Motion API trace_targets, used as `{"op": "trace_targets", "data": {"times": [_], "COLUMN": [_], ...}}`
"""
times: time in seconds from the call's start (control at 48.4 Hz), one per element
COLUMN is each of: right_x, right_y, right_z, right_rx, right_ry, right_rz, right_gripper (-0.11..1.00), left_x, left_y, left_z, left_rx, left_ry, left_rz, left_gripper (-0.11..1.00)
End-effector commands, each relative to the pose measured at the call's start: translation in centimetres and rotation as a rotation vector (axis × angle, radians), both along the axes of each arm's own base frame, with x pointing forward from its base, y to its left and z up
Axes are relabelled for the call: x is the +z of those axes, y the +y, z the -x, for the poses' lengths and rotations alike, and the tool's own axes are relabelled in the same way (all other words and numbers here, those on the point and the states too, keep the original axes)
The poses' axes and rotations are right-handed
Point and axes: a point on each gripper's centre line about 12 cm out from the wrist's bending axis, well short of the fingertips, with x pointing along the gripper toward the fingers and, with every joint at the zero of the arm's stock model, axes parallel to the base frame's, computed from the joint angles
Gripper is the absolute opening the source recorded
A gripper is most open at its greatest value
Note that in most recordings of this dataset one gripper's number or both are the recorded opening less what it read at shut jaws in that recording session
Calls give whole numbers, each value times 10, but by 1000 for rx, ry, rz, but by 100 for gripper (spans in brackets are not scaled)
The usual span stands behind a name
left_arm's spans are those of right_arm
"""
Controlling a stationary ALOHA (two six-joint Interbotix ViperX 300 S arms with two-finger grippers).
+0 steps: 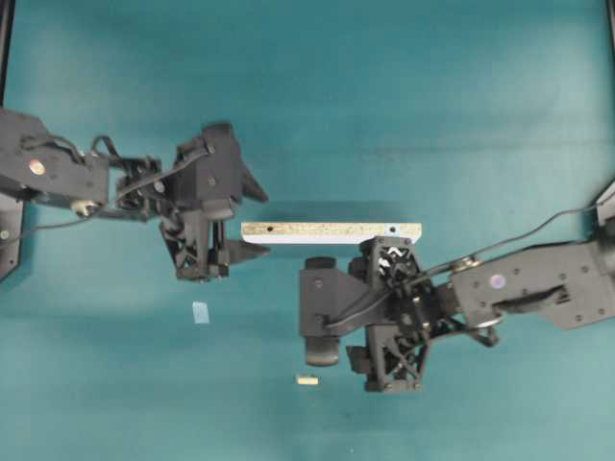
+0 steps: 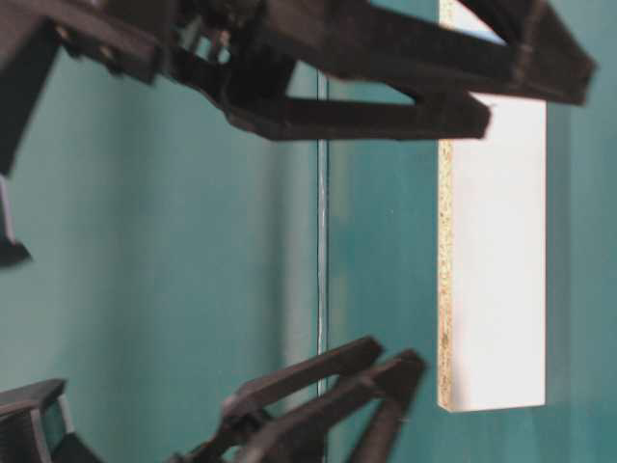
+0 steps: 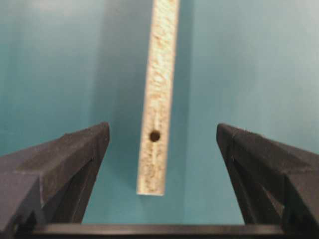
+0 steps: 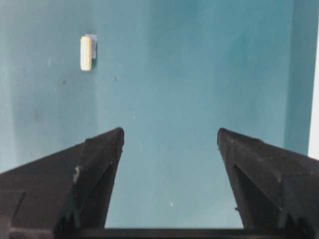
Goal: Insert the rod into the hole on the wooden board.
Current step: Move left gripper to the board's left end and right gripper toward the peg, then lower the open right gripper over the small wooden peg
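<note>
My gripper will lift the rod free and leave the blue square [image 4: 93, 46] flat, because the square peeks out past the edge of the rod [image 1: 307, 380].
The wooden board [image 1: 332, 231] rests on the teal table with its narrow speckled face up, held by neither gripper. The hole [image 1: 393, 229], marked in blue, is near its right end, and an unmarked hole [image 3: 155, 135] near its left end. My left gripper [image 1: 258, 219] is open, its fingers on either side of the board's left end [image 3: 158, 94] without touching it. The rod [image 1: 307, 380], a short cream peg, lies loose on the table toward the front. My right gripper [image 1: 312, 309] is open and empty between board and rod; in its wrist view the rod [image 4: 85, 53] lies ahead to the left.
A small pale-blue tape square [image 1: 200, 312] lies on the table below the left gripper. Another blue square [image 4: 92, 42] shows just behind the rod. The table-level view shows the board's white side [image 2: 492, 251] between black gripper fingers.
</note>
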Motion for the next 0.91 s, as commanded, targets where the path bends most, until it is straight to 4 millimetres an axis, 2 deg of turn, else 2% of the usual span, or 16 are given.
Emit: {"op": "trace_targets", "data": {"times": [0.0,0.331,0.517,0.889], "right_x": [13,12,11,-12], "right_y": [6,12,13,28], "right_z": [-10,-29,-33,-44], "right_rx": [2,-4,-6,13], "right_ry": [-30,-30,-31,38], "right_rz": [-13,-14,-16,7], "right_gripper": [83,83,83,83], "left_x": [1,-21,-30,-35], "left_y": [0,1,2,2], "left_z": [-7,-15,-20,-20], "left_rx": [6,8,13,15], "left_ry": [-28,-26,-32,-20], "left_rz": [6,-4,-1,-1], "left_gripper": [100,100,100,100]}}
